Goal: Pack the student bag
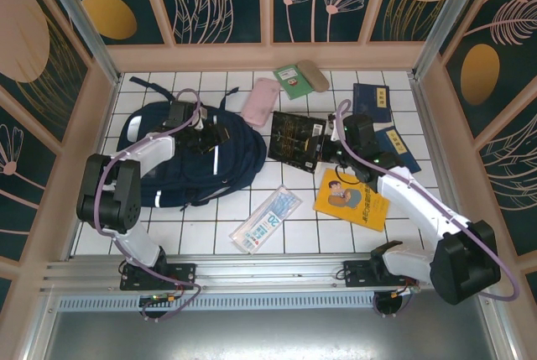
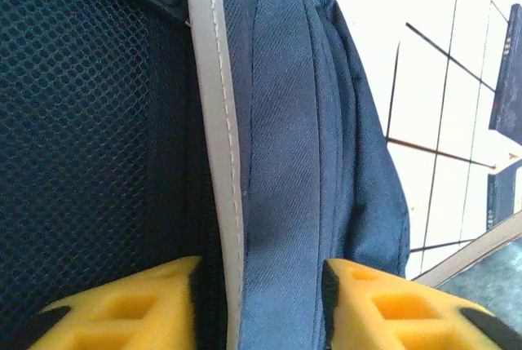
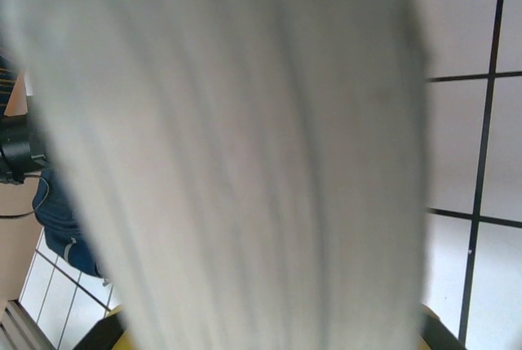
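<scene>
The student bag's front (image 1: 239, 155) is lying flat over the bag's opening, so my left gripper should first pull the bag's fold (image 2: 281, 272) up and back, and then the black book can go in.
The student bag (image 1: 180, 167) is a large navy backpack lying on the left of the tiled floor. My left gripper (image 1: 211, 135) sits on its upper edge. In the left wrist view the yellow fingers (image 2: 130, 313) press from both sides on a fold of the student bag's navy fabric (image 2: 285, 121) beside the white stripe (image 2: 214, 105), so my left gripper (image 2: 261, 305) is shut on it. My right gripper (image 1: 323, 148) is shut on a black book (image 1: 292, 135), held just right of the bag. The book's pale page edge (image 3: 236, 146) lies blurred between the jaws of the right gripper (image 3: 269, 342).
On the tiles lie a pink pouch (image 1: 260, 101), a green book (image 1: 295, 81) with a tan case (image 1: 315, 75), two navy booklets (image 1: 371, 101) (image 1: 401, 152), a yellow book (image 1: 352, 199) and a plastic packet (image 1: 267, 219). Patterned walls enclose three sides.
</scene>
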Controlling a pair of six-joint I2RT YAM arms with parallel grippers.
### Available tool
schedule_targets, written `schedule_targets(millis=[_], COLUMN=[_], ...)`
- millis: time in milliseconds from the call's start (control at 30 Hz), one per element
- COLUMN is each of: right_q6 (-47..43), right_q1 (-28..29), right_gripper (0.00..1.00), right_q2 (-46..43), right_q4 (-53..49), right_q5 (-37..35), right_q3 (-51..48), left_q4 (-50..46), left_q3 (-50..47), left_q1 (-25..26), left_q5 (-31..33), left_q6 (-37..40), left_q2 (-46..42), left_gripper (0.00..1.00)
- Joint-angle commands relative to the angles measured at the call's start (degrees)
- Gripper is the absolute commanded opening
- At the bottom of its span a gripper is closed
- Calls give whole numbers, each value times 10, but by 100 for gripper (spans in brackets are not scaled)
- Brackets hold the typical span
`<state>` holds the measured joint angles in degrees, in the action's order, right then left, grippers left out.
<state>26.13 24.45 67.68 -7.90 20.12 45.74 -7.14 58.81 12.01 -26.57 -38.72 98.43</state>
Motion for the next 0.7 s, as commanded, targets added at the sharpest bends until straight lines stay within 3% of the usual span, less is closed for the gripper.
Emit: schedule_targets(millis=[0,233,300,400,433,667], right_q6=[10,13,15,30,39,33], right_q1=[-4,-4,-4,-5,-6,-11], right_gripper=[0,0,0,0,0,0], right_q2=[-3,5,8,16,19,33], right_q4=[70,79,76,63,57,7], right_q5=[24,27,20,12,10,-42], right_q3=[2,-4,-5,1,4,35], left_q4=[4,-11,-17,-24,-27,-133], left_q3=[19,38,38,43,45,118], left_q1=[7,21,22,22,22,22], left_q5=[-3,16,39,45,43,82], left_q6=[19,42,50,75,84,132], left_q2=[18,42,46,47,43,-46], left_gripper=[35,29,16,8,1,0])
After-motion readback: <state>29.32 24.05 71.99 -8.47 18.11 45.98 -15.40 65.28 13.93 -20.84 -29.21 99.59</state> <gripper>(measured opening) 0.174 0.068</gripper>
